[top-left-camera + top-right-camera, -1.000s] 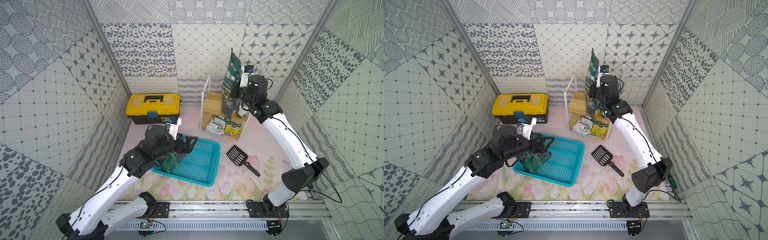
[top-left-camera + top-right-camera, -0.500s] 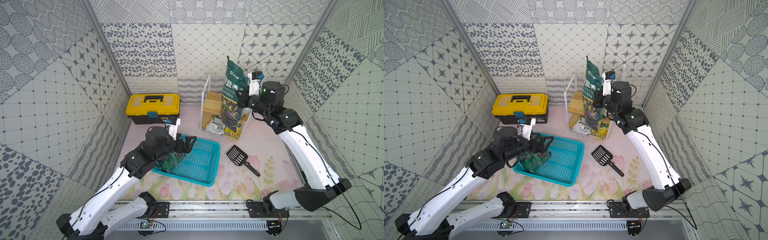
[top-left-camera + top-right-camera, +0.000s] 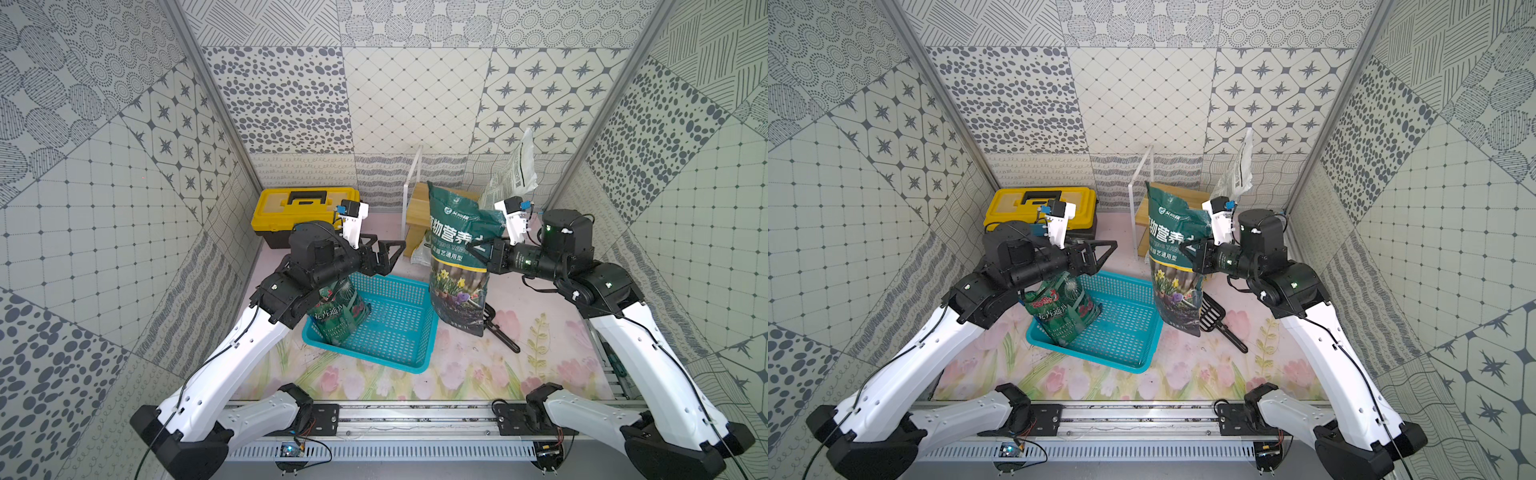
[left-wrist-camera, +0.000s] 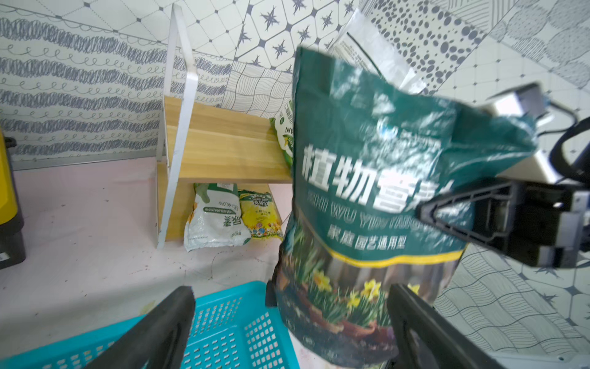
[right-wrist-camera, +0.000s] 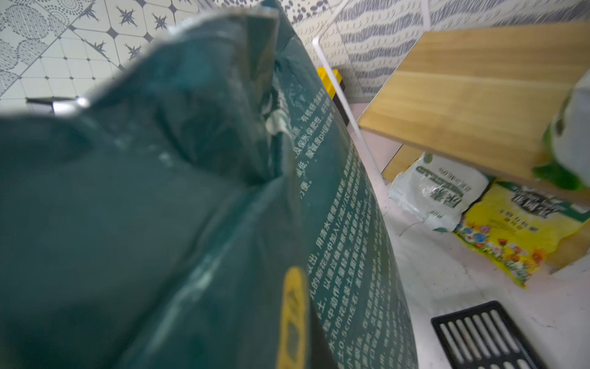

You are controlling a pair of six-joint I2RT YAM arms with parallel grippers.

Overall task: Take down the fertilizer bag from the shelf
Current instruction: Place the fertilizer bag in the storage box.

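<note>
My right gripper is holding the fertilizer bag's side edge (image 3: 496, 223) next to the basket. Next, my left gripper grabs the free top corner (image 3: 432, 193) to help carry the bag and lower it inside together with my right gripper.
The fertilizer bag (image 3: 457, 257) (image 3: 1173, 257) is dark green with white letters and a flower picture. It hangs upright in the air in front of the shelf (image 3: 417, 208) (image 3: 1192, 194), beside the basket's right edge. My right gripper (image 3: 478, 251) (image 3: 1192, 251) is shut on the bag's upper right edge. The bag (image 5: 159, 223) fills the right wrist view and hides the jaws there. My left gripper (image 3: 388, 249) (image 3: 1106, 249) (image 4: 292, 306) stands open above the basket, facing the bag (image 4: 367, 191), with nothing held. The shelf's boards (image 4: 223, 143) (image 5: 463, 89) show behind.
A teal basket (image 3: 374, 359) holds another green bag (image 3: 336, 311). A yellow toolbox (image 3: 299, 203) sits at the back left. A black scoop (image 3: 498, 332) lies behind the hanging bag. A white bag (image 3: 515, 174) stands on the shelf; white (image 4: 217, 220) and yellow (image 4: 258, 211) bags lie under it.
My right arm has drawn the fertilizer bag off the shelf, forward and down toward the basket. My left gripper has risen a little and stays open.
</note>
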